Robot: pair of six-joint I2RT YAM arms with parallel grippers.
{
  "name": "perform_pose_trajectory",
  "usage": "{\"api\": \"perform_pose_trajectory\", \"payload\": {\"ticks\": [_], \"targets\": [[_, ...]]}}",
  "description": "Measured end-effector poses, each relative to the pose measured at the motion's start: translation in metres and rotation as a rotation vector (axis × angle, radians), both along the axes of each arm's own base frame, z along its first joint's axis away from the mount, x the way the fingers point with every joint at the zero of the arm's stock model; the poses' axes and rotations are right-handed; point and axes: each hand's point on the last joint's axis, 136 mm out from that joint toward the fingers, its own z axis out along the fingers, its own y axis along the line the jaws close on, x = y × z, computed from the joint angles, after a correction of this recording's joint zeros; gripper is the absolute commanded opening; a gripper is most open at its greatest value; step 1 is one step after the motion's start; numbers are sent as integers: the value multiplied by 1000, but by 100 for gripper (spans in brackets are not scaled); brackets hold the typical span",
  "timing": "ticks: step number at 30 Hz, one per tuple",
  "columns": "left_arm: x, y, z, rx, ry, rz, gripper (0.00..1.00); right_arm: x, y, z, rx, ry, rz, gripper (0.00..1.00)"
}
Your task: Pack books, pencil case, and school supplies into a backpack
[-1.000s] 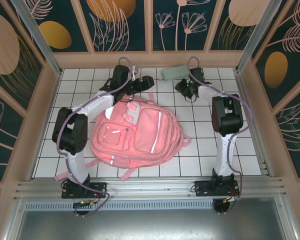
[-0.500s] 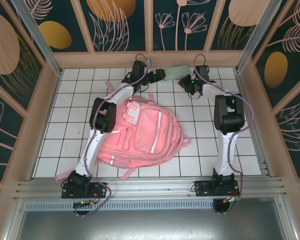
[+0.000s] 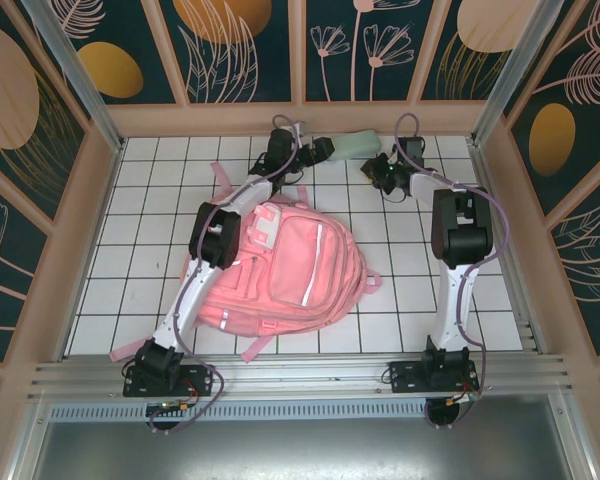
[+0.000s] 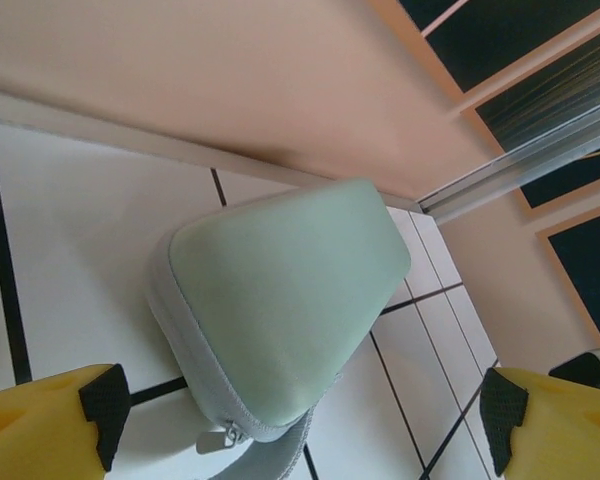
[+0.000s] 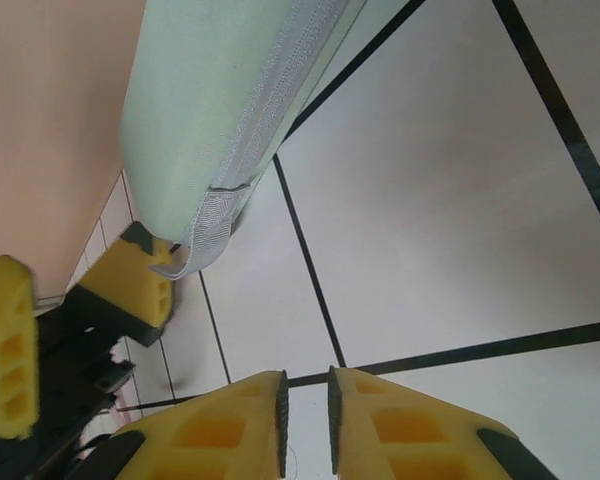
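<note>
My gripper will pull the webbing loop (image 4: 267, 458) sticking out from one end of the pencil case (image 3: 356, 145), so the pencil case will turn on the tiles and trail behind.
The pink backpack (image 3: 280, 262) lies flat in the middle of the tiled table. The mint-green pencil case (image 3: 358, 145) rests on the tiles by the back wall. My left gripper (image 3: 327, 152) is at the case's left end, open wide. In the left wrist view the pencil case (image 4: 290, 290) lies just ahead of the left gripper (image 4: 300, 425), between the lines of its two fingers and untouched. My right gripper (image 3: 380, 172) hovers in front of the case's right part. The right wrist view shows the right gripper (image 5: 305, 420) almost shut and empty, with the pencil case (image 5: 220, 90) beyond it. The books and school supplies are out of view.
The peach back wall (image 4: 230, 80) runs directly behind the case. A metal corner post (image 4: 520, 170) stands to its right. In the right wrist view the left gripper's yellow fingers (image 5: 130, 285) reach in beside the case's webbing loop (image 5: 205, 235). Backpack straps (image 3: 255, 345) trail toward the near edge.
My left arm has stretched from above the backpack's top to the back wall, up to the pencil case. The right gripper has shifted slightly right and narrowed a little.
</note>
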Motion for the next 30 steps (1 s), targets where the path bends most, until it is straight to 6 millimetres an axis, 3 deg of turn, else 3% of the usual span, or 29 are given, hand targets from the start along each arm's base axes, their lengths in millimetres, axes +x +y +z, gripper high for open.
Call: {"api": "perform_pose_trajectory", "payload": {"ticks": [7, 15, 30], "targets": [[-7, -12, -2, -8, -9, -36, 89, -4, -7, -8, 23, 17, -11, 20], [-20, -26, -10, 56, -30, -81, 80, -3, -6, -5, 44, 13, -14, 20], [-45, -45, -30, 353, -82, -114, 72, -6, -21, -13, 95, 35, -44, 20]]}}
